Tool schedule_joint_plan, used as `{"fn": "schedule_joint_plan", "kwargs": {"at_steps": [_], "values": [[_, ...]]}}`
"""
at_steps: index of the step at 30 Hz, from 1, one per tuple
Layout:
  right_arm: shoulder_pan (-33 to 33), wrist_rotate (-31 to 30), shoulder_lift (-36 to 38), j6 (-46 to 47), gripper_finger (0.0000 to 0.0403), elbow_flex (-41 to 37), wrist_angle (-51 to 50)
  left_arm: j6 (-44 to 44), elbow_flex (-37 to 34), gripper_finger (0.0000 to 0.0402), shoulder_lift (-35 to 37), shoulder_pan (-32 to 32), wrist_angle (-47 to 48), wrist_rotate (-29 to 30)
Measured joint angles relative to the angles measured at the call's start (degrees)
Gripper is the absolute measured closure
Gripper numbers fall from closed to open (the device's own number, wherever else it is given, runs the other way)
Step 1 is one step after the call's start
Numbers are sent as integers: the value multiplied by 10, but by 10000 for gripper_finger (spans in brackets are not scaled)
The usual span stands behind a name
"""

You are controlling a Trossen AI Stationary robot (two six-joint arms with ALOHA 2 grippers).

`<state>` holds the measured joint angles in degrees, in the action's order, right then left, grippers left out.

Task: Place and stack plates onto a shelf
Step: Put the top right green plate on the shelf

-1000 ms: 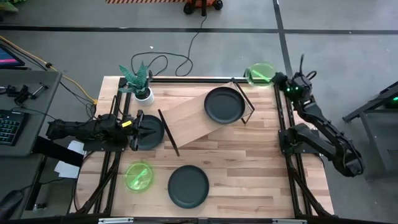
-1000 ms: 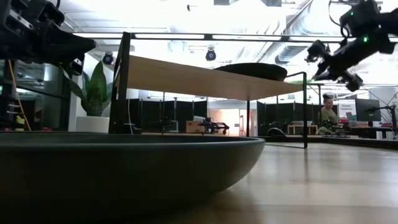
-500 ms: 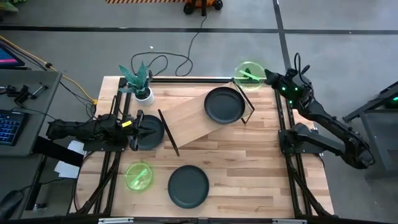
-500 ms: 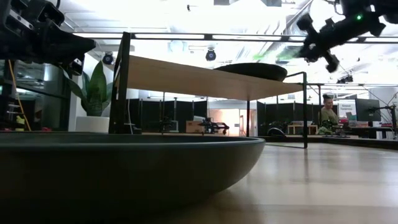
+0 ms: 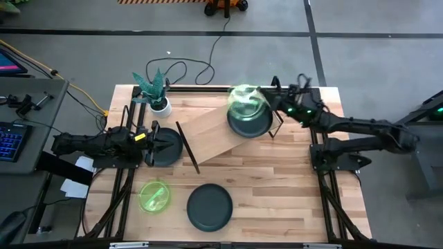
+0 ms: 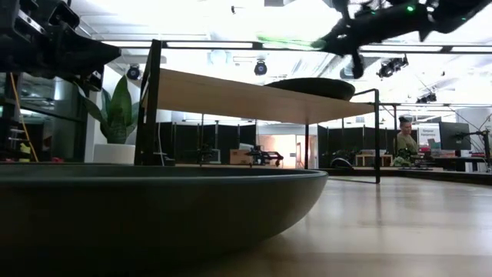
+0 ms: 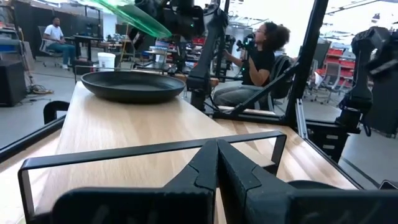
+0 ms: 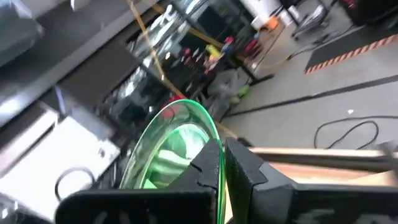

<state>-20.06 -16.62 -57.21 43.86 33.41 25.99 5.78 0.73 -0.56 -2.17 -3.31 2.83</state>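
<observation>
I carry on carrying the green plate over with my right gripper until it lies flat on the board point(image 5: 210, 134), because the shelf board is open point(image 5: 203, 134) next to its black plate.
My right gripper point(image 5: 263, 102) is shut on a translucent green plate point(image 5: 243, 100), held in the air over the black plate point(image 5: 252, 124) that rests on the light wood shelf point(image 5: 208, 131). From the low view, the green plate point(image 6: 288, 40) hangs above the shelf board point(image 6: 231, 92). My left gripper point(image 5: 158, 145) is shut and empty. It hovers at shelf height by the shelf's left end, above a second black plate point(image 5: 170, 148) on the table. Its joined fingertips point(image 7: 217, 163) face the shelf's black rod frame. My right gripper pinches the green plate's rim point(image 8: 214, 134) between its two fingers point(image 8: 245, 168). It reaches in from the table's right side, roughly level. The plate is lifted clear and tilted, extending away from the fingers toward the table's left.
On the table near the front lie another green plate point(image 5: 154, 196) and a black plate point(image 5: 210, 206), which fills the low view's foreground point(image 6: 154, 208). A potted plant point(image 5: 156, 93) stands at the far left corner. People point(image 7: 258, 62) sit beyond the table.
My right gripper has swung from the table's far right corner toward the left, carrying the green plate with it until it hangs over the black plate on the shelf. The plate has tipped on the way. My left arm has kept still.
</observation>
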Motion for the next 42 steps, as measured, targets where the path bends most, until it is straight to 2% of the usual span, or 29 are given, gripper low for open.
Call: {"fn": "schedule_joint_plan", "kwargs": {"at_steps": [6, 16, 21, 32, 42], "values": [[68, -19, -117, -37, 403, 79, 1, 0, 0, 401, 0, 0, 0, 0], [114, -9, -276, -49, 403, 172, -7, 0, 0, 401, 0, 0, 1, 0], [121, -9, -300, -48, 403, 184, -35, 0, 0, 401, 0, 0, 1, 0], [131, 1, -303, -25, 403, 184, -29, 0, 0, 401, 0, 0, 1, 0], [141, 6, -353, -30, 402, 184, 29, 0, 0, 401, 0, 0, 1, 5]]}}
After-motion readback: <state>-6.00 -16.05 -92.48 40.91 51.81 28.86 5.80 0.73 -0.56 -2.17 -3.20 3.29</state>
